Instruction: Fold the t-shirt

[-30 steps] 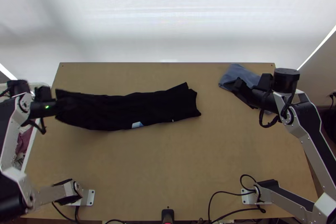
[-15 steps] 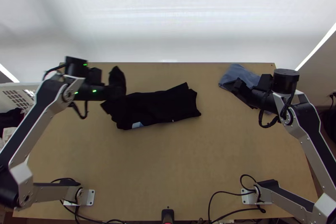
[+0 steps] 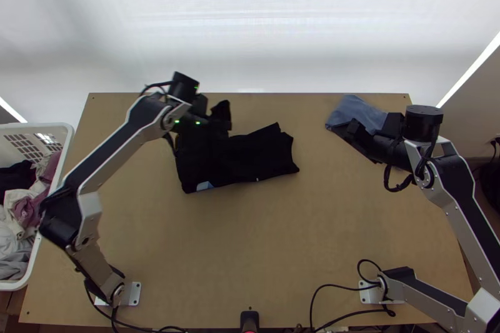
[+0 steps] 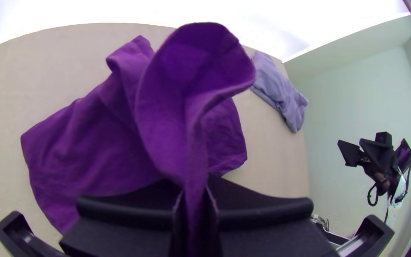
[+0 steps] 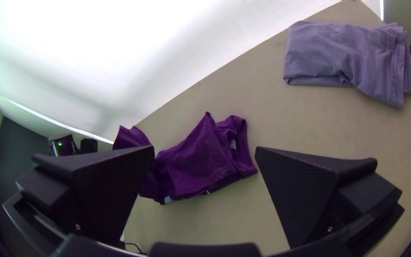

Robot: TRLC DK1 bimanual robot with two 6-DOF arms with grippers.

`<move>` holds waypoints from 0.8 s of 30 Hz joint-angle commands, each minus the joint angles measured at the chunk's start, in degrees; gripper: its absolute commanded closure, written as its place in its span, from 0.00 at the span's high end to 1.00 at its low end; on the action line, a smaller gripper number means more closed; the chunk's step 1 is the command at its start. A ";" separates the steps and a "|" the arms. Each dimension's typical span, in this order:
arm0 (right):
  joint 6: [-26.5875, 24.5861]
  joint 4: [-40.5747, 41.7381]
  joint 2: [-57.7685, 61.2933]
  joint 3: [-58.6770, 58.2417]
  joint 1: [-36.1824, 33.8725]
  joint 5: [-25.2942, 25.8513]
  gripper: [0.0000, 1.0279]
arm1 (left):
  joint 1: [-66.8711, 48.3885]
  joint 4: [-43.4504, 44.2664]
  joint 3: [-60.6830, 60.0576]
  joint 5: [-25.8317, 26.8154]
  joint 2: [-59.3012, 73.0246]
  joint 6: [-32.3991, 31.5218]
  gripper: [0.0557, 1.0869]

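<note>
My gripper will lift the dark t-shirt (image 3: pixel 247 157), and its layers will bunch together and hang down as one bundle, because the t-shirt lies folded with stacked, uneven edges (image 3: pixel 287 142).
The dark t-shirt (image 3: pixel 250 155) lies as a folded strip mid-table, its left part lifted and doubled back by my left gripper (image 3: pixel 219 122). In the left wrist view my left gripper (image 4: pixel 196 200) is shut on the shirt's end, which stands up from the fingers as a curled flap; the rest of the shirt (image 4: pixel 96 138) lies beyond, looking purple. My right gripper (image 3: pixel 359 136) is at the table's right side, above the blue-grey cloth's near edge. In the right wrist view, my right gripper (image 5: pixel 204 152) is open, with the shirt (image 5: pixel 196 164) on the table farther off.
A folded blue-grey cloth (image 3: pixel 357 112) lies at the table's far right. The white basket (image 3: pixel 67 130) with assorted clothes stands at the left edge. Bare wooden table (image 3: pixel 206 252) stretches between the shirt and the arms' bases.
The left gripper has moved from the table's left edge rightward, carrying the shirt's left end up and over toward the rest of the shirt. The right arm has stayed almost still.
</note>
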 commanded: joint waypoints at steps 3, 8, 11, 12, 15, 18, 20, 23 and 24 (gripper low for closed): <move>-0.35 1.06 1.07 -1.18 0.00 -0.37 0.96 | -3.51 0.02 6.43 -0.11 6.17 -2.28 0.04; -0.87 1.50 2.21 -1.27 0.00 -0.28 0.96 | -5.80 -0.68 11.71 -0.11 12.85 -2.72 0.04; -1.58 1.50 2.91 -1.70 0.00 -0.02 0.96 | -7.12 -0.95 14.69 -0.11 17.07 -2.72 0.04; -1.84 1.50 3.00 -1.79 0.00 0.07 0.96 | -7.55 -0.95 15.84 -0.20 18.48 -2.63 0.04; -2.46 1.50 3.27 -2.41 -0.09 0.51 0.96 | -8.26 -1.12 19.53 -0.20 22.43 -2.80 0.04; -2.98 1.50 3.44 -2.94 -0.18 0.95 0.96 | -9.05 -1.30 23.48 -0.11 25.77 -2.98 0.04; -3.25 1.59 3.62 -3.81 0.00 1.30 0.96 | -9.75 -1.30 26.47 -0.11 27.00 -3.15 0.21; -3.42 2.73 4.14 -5.66 0.70 1.74 0.96 | -10.98 0.81 29.46 0.33 26.47 -3.51 0.98; -3.42 3.26 4.50 -6.45 1.14 2.00 0.96 | -11.16 2.48 29.46 0.41 25.42 -4.21 0.96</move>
